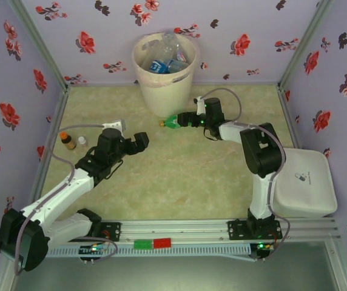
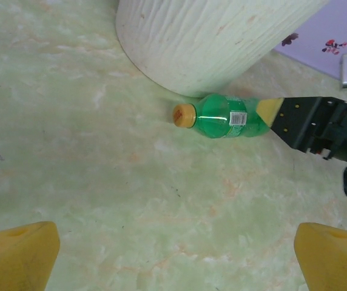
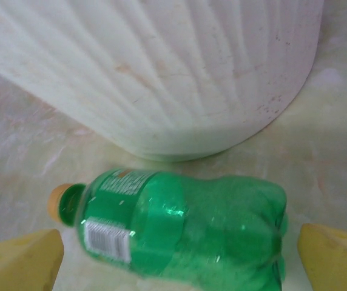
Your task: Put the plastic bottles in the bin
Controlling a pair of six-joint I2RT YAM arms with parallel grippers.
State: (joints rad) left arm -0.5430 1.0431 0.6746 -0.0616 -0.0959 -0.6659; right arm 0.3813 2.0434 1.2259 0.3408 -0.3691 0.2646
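Observation:
The green bottle is lying lengthwise across my right gripper's fingers at the bin's foot [image 1: 167,113]. I should pull it clear and grip it by its base [image 3: 268,233].
A green bottle [image 1: 172,122] with a yellow cap lies on its side on the table, just in front of the pale bin [image 1: 163,91]. My right gripper [image 1: 190,119] is open, its yellow fingers [image 3: 22,260] wide on either side of the green bottle [image 3: 185,230] near its base. In the left wrist view the green bottle [image 2: 225,116] rests against the bin's foot [image 2: 204,42]. Several clear bottles [image 1: 164,59] lie inside the bin. An amber bottle [image 1: 68,140] and a small clear one [image 1: 82,141] stand at the far left. My left gripper [image 1: 131,143] is open and holds nothing.
A white lidded box [image 1: 304,182] sits at the right edge beside the right arm. Floral walls close off the back and sides. A metal rail with a green and red block [image 1: 152,244] runs along the front.

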